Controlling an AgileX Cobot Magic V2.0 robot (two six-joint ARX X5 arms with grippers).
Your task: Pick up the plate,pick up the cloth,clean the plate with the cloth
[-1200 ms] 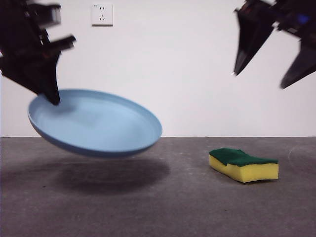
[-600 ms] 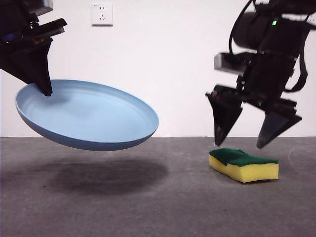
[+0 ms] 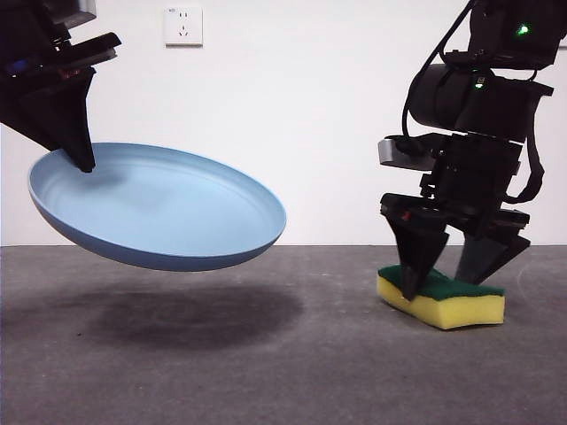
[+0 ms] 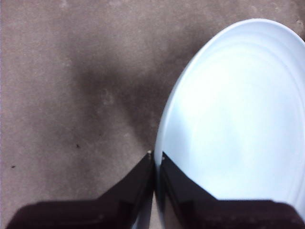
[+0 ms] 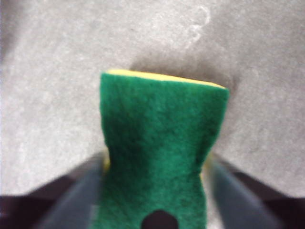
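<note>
My gripper will squeeze the cloth thin at its waist and make it fan out at its end when I carry it, since the fingers stand beside the cloth's narrow waist [image 5: 155,162].
The light-blue plate [image 3: 177,212] hangs tilted above the table on the left. My left gripper [image 3: 84,164] is shut on its left rim; in the left wrist view the jaws [image 4: 156,155] pinch the rim of the plate [image 4: 238,119]. The cloth is a yellow sponge with a green top [image 3: 461,310], lying on the table at the right. My right gripper [image 3: 447,283] stands down over it, open, one jaw on each side. In the right wrist view the cloth [image 5: 162,124] fills the gap of that gripper [image 5: 155,162], its jaws close beside the cloth's narrow waist.
The dark grey table [image 3: 283,372] runs back to a white wall with a socket [image 3: 183,25] at the upper left. The plate's shadow [image 3: 195,314] lies on the table beneath it.
The right gripper came down from the upper right until its jaws straddle the cloth. The left gripper lifted the plate slightly up and left, then held it still.
</note>
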